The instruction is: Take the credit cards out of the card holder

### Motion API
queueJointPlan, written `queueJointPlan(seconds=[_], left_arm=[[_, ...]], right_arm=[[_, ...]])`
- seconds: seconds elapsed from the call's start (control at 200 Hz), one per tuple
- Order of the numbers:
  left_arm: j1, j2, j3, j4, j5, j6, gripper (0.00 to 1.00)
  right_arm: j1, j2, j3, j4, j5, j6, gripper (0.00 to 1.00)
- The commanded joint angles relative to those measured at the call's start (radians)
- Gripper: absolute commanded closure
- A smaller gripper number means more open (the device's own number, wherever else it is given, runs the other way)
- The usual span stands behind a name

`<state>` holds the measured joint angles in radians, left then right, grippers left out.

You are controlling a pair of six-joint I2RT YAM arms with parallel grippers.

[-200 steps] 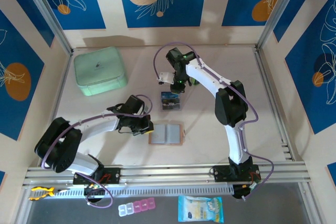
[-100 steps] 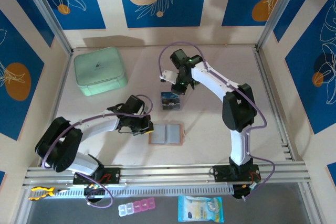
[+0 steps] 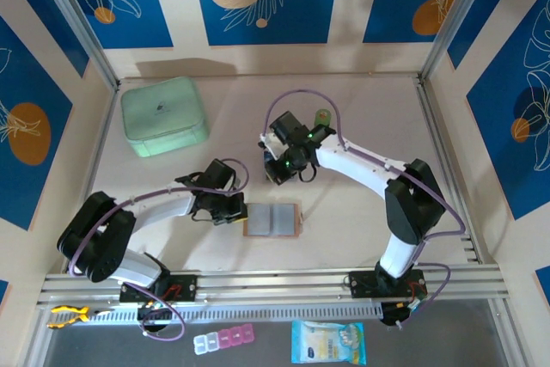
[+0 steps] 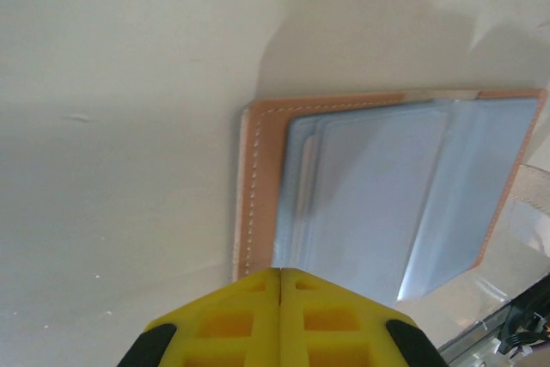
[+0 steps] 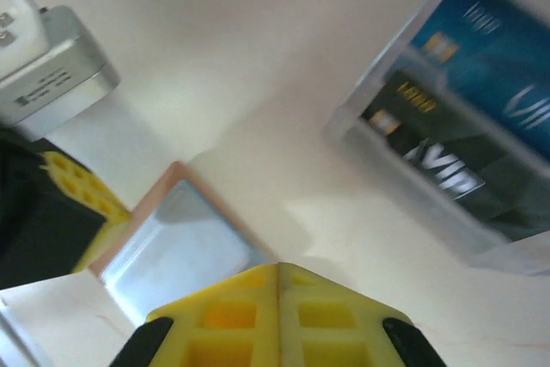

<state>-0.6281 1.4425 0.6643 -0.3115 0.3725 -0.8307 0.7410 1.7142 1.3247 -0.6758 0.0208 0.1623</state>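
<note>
The open card holder's stitched edge (image 3: 246,231) has my left gripper resting at it, so my right gripper should keep moving until it is above the pocket (image 3: 259,220) next to that edge, then open.
The card holder (image 3: 271,219) lies open and flat on the table, tan with grey-blue pockets (image 4: 387,195), and it is also in the right wrist view (image 5: 176,242). The credit cards (image 5: 481,118), one blue and one dark, sit side by side in a clear plastic box just beyond it. My left gripper (image 3: 234,211) is shut, and its yellow tips (image 4: 281,272) rest at the wallet's left stitched edge. My right gripper (image 3: 278,171) is shut and empty. It hovers over the bare table between cards and wallet (image 5: 278,268), covering the cards from above.
A mint-green case (image 3: 163,115) sits at the back left. A pill organiser (image 3: 223,339) and a packet (image 3: 327,343) lie beyond the front rail. Metal frame posts bound the table on both sides.
The right arm swung from behind the cards toward the near side and now sits over them, close to the wallet. The left arm and the wallet have not moved.
</note>
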Motion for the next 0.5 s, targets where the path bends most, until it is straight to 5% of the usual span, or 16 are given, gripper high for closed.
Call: queueJointPlan(seconds=[0.0,0.195,0.495], left_arm=[[0.010,-0.006,-0.025,-0.006,-0.007,0.012,0.99],[0.010,-0.004,-0.047,0.021,0.006,0.004,1.00],[0.008,0.000,-0.072,0.079,0.038,-0.020,1.00]], right_arm=[[0.031,-0.053,-0.042,0.045,-0.034,0.255,0.96],[0.060,-0.087,-0.137,0.079,-0.042,0.441,1.00],[0.078,-0.107,-0.259,0.177,-0.130,0.521,1.00]])
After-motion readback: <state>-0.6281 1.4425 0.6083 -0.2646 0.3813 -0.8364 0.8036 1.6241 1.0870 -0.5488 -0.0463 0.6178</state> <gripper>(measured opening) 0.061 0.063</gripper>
